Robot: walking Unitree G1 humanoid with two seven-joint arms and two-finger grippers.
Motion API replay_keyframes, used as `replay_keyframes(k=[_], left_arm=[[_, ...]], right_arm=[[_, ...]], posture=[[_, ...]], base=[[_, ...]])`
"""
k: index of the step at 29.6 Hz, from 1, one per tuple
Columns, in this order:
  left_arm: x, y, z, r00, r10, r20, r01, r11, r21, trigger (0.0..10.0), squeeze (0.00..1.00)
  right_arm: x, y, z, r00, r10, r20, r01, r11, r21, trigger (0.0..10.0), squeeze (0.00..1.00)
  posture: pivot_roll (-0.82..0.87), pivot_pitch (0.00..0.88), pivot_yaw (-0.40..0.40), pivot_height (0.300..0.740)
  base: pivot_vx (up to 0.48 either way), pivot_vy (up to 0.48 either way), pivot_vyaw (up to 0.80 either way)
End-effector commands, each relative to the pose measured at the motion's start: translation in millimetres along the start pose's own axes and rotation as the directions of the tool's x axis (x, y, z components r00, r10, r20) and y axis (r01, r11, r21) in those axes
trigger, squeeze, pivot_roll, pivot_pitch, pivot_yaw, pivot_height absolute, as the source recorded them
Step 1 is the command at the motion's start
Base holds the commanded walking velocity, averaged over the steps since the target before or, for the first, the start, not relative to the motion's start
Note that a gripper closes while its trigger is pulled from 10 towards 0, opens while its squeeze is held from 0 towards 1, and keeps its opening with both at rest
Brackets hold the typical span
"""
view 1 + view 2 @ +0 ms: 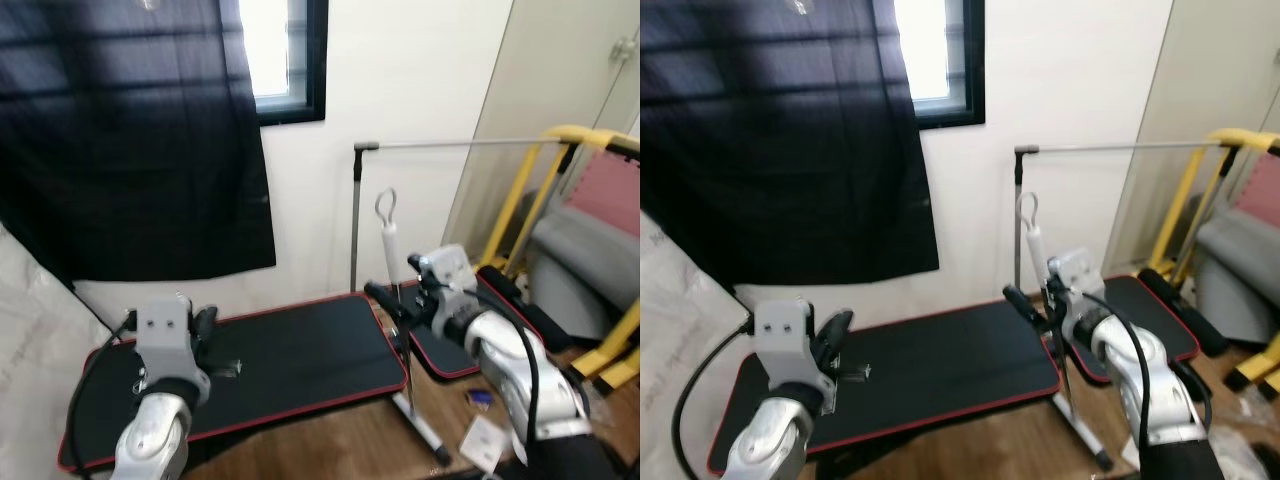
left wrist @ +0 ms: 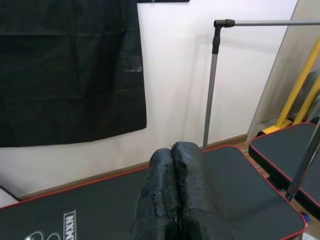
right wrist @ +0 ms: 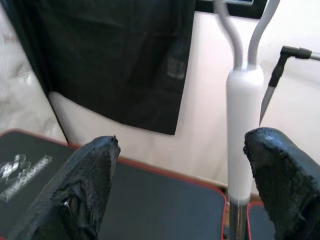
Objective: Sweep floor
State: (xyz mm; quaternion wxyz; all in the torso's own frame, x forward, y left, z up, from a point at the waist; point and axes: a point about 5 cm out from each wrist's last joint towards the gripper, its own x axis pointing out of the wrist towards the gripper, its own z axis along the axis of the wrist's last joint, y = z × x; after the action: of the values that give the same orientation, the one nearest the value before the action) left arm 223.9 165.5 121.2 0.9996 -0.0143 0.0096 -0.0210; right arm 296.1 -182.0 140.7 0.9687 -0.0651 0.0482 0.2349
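I expect the broom (image 1: 392, 248) to come away freely together with its head when I lift it, because the metal pole goes down through the open gap (image 1: 407, 352) between the bench pads.
A broom's white handle (image 1: 388, 243) with a loop at its top stands upright in front of the wall. My right gripper (image 1: 398, 285) is open at the handle. In the right wrist view the handle (image 3: 243, 130) rises between the two black fingers (image 3: 95, 170), close beside one of them, and I cannot tell if it touches. The broom's head is hidden below. My left gripper (image 1: 207, 320) is shut on nothing, held over a black bench pad; its closed fingertips (image 2: 172, 155) point toward the wall.
The red-edged black bench pad stretches above the floor before me, with a second one (image 1: 450, 355) to the right. A grey clothes rack (image 1: 357, 200) stands against the wall. A yellow frame (image 1: 560, 140) is at right. Scraps of paper (image 1: 485, 440) lie on the wood floor.
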Motion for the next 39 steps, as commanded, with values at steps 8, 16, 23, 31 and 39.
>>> replay_keyframes(k=[8, 16, 23, 31, 39], left_arm=[[0.2, 1.4, 0.5, 1.000, -0.005, -0.005, 0.005, 1.000, 0.012, 10.0, 0.00], [0.3, 2.1, 0.4, 1.000, 0.014, 0.001, -0.014, 1.000, 0.002, 10.0, 0.00], [-0.5, 1.8, -0.1, 1.000, 0.014, -0.001, -0.014, 1.000, 0.003, 10.0, 0.00], [-1.1, 1.4, 0.6, 1.000, 0.014, -0.001, -0.014, 1.000, 0.003, 10.0, 0.00], [-2.9, -13.6, 14.9, 0.990, -0.138, 0.034, 0.139, 0.990, -0.002, 10.0, 0.00]], right_arm=[[-1.2, -0.2, 20.5, 0.989, 0.085, 0.119, -0.091, 0.995, 0.048, 10.0, 0.00], [-8.0, 4.0, 34.4, 0.957, 0.181, 0.227, -0.201, 0.977, 0.067, 10.0, 0.00], [-7.2, -6.2, 26.3, 0.979, 0.144, 0.147, -0.147, 0.989, 0.009, 10.0, 0.00], [-6.7, -13.5, 1.0, 0.988, 0.147, -0.051, -0.151, 0.986, -0.077, 10.0, 0.00], [3.1, -19.6, -27.6, 0.984, 0.078, -0.163, -0.087, 0.995, -0.048, 10.0, 0.00]], posture=[[-0.08, 0.000, -0.052, 0.740], [-0.08, 0.000, -0.054, 0.740], [-0.08, 0.000, -0.054, 0.740], [-0.07, 0.000, -0.054, 0.740], [-0.05, 0.000, -0.046, 0.740]], base=[[0.355, 0.000, 0.00], [0.031, 0.000, 0.00], [0.000, 0.000, 0.00], [0.000, 0.000, 0.00], [0.000, 0.000, 0.00]])
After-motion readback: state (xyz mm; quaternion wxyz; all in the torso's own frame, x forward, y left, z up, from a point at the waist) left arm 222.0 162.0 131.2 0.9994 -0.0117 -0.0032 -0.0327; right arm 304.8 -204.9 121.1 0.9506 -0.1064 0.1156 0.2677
